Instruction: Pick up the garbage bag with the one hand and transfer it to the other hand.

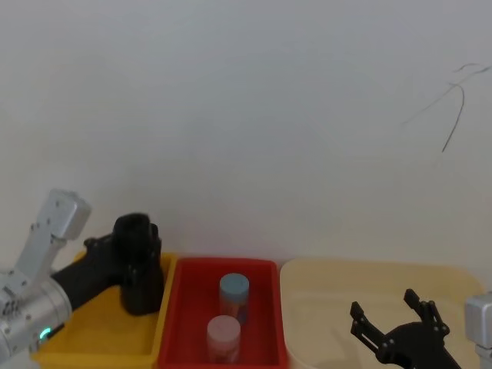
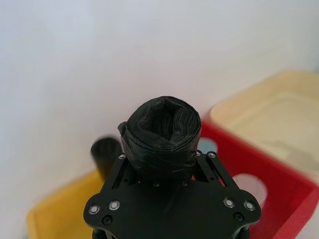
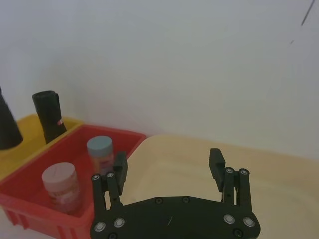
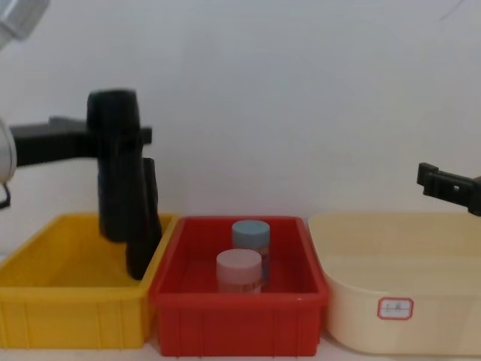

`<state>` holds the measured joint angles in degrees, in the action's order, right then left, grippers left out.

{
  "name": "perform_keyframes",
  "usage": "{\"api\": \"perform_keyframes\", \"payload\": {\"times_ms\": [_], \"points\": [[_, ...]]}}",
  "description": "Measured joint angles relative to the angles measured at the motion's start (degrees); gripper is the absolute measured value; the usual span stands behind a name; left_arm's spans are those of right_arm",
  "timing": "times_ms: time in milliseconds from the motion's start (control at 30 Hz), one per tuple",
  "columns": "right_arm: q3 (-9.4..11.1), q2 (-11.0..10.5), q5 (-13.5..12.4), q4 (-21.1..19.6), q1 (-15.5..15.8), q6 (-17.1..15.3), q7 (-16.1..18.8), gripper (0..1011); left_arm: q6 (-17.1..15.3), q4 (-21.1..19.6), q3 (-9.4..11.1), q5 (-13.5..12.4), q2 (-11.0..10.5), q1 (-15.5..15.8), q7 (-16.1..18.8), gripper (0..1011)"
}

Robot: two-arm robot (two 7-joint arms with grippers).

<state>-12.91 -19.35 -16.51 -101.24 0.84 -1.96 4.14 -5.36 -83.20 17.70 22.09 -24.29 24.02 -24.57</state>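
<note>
The garbage bag (image 4: 116, 113) holds a straight tube shape (image 4: 122, 201) under the robot's left gripper, so it will remain stiff and tightly rolled when the robot moves it across.
The garbage bag (image 1: 135, 254), a thick matte black roll, hangs upright above the yellow bin (image 1: 100, 338). My left gripper (image 1: 142, 265), on the green-lit wrist, is shut on it. From the left wrist camera the roll's crumpled end (image 2: 160, 130) sticks out between the fingers (image 2: 122, 158). In the chest view the bag (image 4: 114, 177) is lifted, its lower end near the bin's rim (image 4: 75, 222). My right gripper (image 1: 384, 306) hovers open and empty over the cream bin (image 1: 330, 292); its spread fingers (image 3: 119, 167) frame bare bin floor.
A slimmer black roll (image 4: 148, 226) stands in the yellow bin's right back corner, just behind the held bag. The red bin (image 4: 233, 316) in the middle holds a blue-lidded jar (image 4: 250, 233) and a pink-lidded jar (image 4: 239, 269). A white wall rises close behind.
</note>
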Motion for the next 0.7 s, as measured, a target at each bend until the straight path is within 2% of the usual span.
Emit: {"api": "perform_keyframes", "payload": {"times_ms": [367, 700], "points": [[0.04, -1.15, -1.80, -0.98, -0.10, -0.89, 3.72, 1000, 0.55, -5.00, 0.52, 2.66, -0.85, 2.12, -5.12, 371], [-0.53, -3.46, -4.88, -2.47, -0.61, -2.86, 10.10, 1000, -0.34, -7.89, 2.35, 4.48, -1.30, 2.93, -8.49, 371]]}}
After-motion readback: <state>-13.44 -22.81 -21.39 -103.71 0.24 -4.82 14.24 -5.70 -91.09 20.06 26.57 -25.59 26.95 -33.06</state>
